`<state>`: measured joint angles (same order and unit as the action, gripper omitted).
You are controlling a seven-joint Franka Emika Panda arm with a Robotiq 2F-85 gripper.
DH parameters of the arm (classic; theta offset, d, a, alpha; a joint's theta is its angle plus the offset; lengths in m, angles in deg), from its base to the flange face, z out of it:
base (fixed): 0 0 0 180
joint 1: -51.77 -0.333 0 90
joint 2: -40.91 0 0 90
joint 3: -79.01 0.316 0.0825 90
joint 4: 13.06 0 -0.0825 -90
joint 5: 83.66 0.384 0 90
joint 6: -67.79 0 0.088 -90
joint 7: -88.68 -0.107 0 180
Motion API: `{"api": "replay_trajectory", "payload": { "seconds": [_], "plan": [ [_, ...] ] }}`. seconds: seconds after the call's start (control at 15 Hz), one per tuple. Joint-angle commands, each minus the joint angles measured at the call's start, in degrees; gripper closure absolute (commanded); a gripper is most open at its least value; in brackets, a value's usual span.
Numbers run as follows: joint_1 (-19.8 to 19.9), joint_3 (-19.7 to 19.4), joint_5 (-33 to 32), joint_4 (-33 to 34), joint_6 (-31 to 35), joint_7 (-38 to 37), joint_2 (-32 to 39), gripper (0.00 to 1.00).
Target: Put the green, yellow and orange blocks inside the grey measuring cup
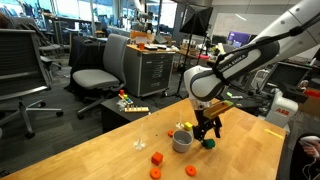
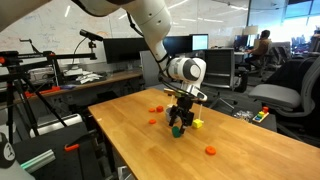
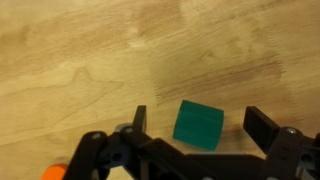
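Observation:
The green block is at a slant between my gripper's open fingers. I should line the fingers up with its sides before I grip it and carry it to the grey measuring cup.
A green block lies on the wooden table between my open gripper's two fingers, with a gap on each side. In both exterior views the gripper hangs just above this green block. The grey measuring cup stands right beside it, with a yellow block close by. Two orange blocks lie nearer the table's front edge. One orange block sits apart from the others.
Small colourful objects sit at the table's far corner, and a small clear piece lies left of the cup. Office chairs and a cabinet stand beyond the table. A person's arm is at the right edge.

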<state>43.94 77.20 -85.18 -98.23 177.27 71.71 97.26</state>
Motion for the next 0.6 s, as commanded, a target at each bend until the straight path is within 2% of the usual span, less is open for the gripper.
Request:
{"api": "replay_trajectory", "payload": {
  "seconds": [0.0, 0.07, 0.13, 0.2, 0.53],
  "plan": [
    [0.5, 0.9, 1.7, 1.7, -1.6, 0.4, 1.5, 0.0],
    [0.5, 1.0, 2.0, 1.8, -1.6, 0.4, 1.8, 0.0],
    [0.4, 1.1, 2.1, 1.7, -1.1, 0.3, 2.0, 0.25],
    [0.5, 1.1, 2.3, 1.7, -0.9, 0.4, 2.1, 0.25],
    [0.4, 1.1, 2.9, 1.9, -0.8, 0.2, 2.3, 0.65]
  ]
}}
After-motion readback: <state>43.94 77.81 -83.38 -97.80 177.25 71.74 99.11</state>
